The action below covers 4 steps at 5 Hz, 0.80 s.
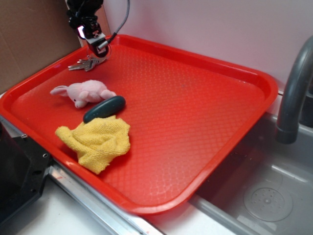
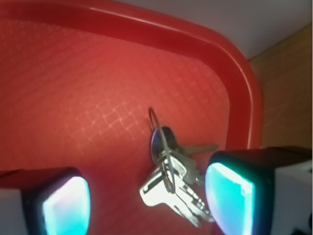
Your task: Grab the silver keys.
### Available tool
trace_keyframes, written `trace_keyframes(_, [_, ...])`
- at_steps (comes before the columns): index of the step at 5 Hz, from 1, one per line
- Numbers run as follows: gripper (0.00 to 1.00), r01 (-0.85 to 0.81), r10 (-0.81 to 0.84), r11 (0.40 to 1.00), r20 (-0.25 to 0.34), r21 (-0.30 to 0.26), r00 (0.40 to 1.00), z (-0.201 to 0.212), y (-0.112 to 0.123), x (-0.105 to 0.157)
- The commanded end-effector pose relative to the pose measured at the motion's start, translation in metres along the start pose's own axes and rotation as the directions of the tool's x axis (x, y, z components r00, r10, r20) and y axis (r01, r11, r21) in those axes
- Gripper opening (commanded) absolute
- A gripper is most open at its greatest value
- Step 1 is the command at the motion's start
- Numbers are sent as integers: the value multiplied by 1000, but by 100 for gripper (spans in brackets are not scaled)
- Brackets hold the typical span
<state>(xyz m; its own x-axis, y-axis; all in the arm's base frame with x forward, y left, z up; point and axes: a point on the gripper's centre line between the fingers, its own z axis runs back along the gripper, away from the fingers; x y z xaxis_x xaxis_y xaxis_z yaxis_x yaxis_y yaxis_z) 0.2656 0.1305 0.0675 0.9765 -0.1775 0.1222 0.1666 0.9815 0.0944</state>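
My gripper keeps going down, as the wire ring stands up from the silver keys between my open fingers, until its fingers surround the wire ring and close.
The silver keys lie on the red tray in its far left corner, a small bunch on a thin wire ring. My gripper hangs just above and slightly right of them, jaws open. In the wrist view the keys lie flat on the tray between my two fingertips, close to the right fingertip and well apart from the left one. The wire ring stands up from the bunch. My gripper holds nothing.
A pink plush toy, a dark green oblong object and a yellow cloth lie at the tray's left front. The raised tray rim is close beyond the keys. A grey faucet and sink are at the right.
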Motion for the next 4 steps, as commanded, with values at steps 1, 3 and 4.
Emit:
trace_keyframes(1, [100,8,-9,999,20,35,1000,10,8,7])
trace_keyframes(3, [100,14,-14,999,-10,47,1000,-17,14,15])
trace_keyframes(4, [100,45,-45,998,-14,45,999,-24,6,23])
